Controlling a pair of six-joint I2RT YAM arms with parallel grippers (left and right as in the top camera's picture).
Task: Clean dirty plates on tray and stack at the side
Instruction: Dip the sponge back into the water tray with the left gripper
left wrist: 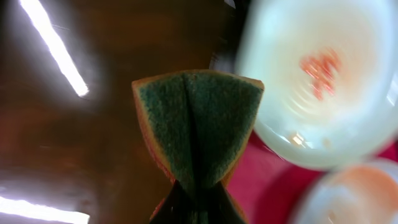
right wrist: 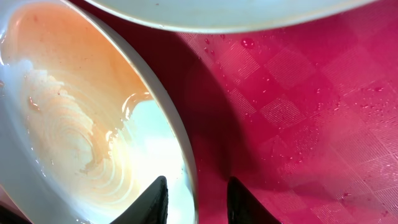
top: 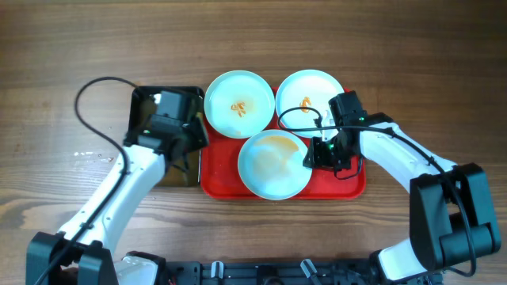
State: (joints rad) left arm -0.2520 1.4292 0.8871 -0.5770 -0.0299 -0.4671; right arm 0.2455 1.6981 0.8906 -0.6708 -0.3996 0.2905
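I am pinching the sponge into a narrow fold (left wrist: pixel 196 121) with my left gripper, so I should lower it into the black tray's water (top: pixel 177 172) and open the gripper to spread the sponge flat.
Three pale plates sit on the red tray (top: pixel 218 187). The back left plate (top: pixel 239 104) and the back right plate (top: pixel 305 85) each carry a small orange smear. The front plate (top: pixel 273 165) has orange sauce washed thin across it. My left gripper (top: pixel 192 134) hovers at the tray's left edge, shut on a green and yellow sponge (left wrist: pixel 198 124), with the back left plate (left wrist: pixel 317 81) just beyond it. My right gripper (right wrist: pixel 198 202) is open, its fingers standing either side of the front plate's (right wrist: pixel 81 124) right rim without pressing it.
A black tray (top: pixel 142 103) lies left of the red tray, under my left arm. Bare wooden table (top: pixel 444 79) surrounds both trays. Water droplets dot the red tray (right wrist: pixel 298 112) to the right of my right gripper. A cable loops over the back right plate.
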